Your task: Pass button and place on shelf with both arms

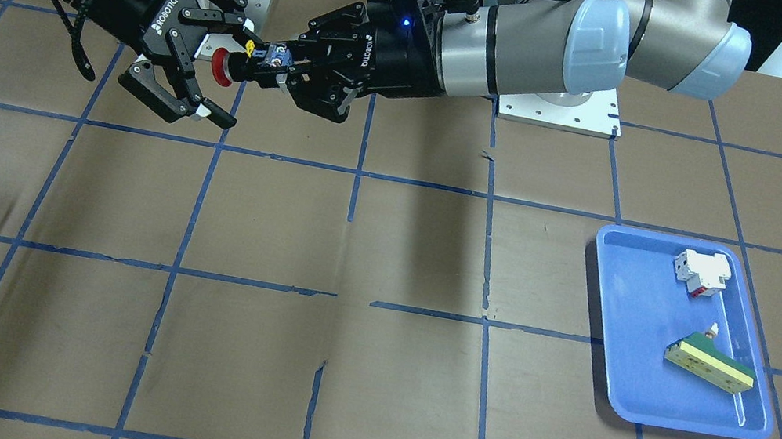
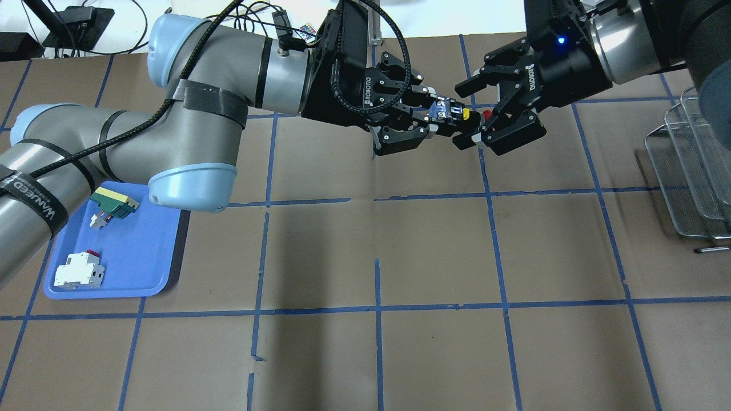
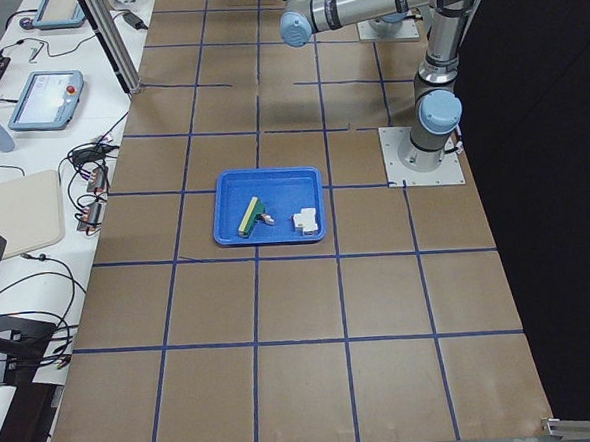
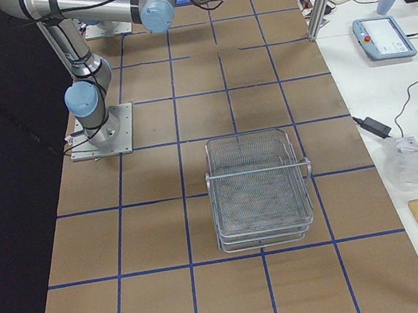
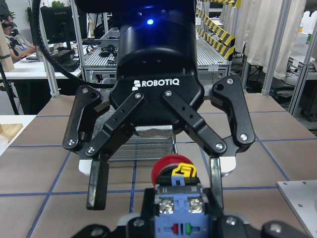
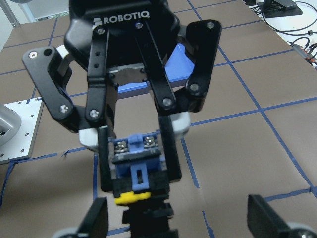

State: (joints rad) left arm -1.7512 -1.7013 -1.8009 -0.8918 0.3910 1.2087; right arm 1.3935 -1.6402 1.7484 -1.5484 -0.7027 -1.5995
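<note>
The yellow tab (image 1: 249, 48) fits tightly at the body's joint, so I expect the whole button (image 1: 266, 59) to hold together when I carry it by the red cap.
The button (image 2: 457, 111) hangs in mid-air above the table between my two grippers, red cap (image 1: 223, 67) pointing at the right one. My left gripper (image 2: 442, 114) is shut on its black and blue body (image 6: 136, 168). My right gripper (image 2: 465, 114) is open, one finger on each side of the red cap (image 5: 171, 168), not closed on it. In the front view the left gripper (image 1: 270, 64) comes in from the right and the right gripper (image 1: 229, 73) from the left. The wire-mesh shelf (image 4: 259, 188) stands on the table at my right end (image 2: 691, 165).
A blue tray (image 2: 143, 257) lies on my left side under the left arm's elbow. It holds a white-and-red switch block (image 2: 79, 273) and a yellow-green flat block (image 2: 114, 201). Both arm bases are bolted at the table's robot edge.
</note>
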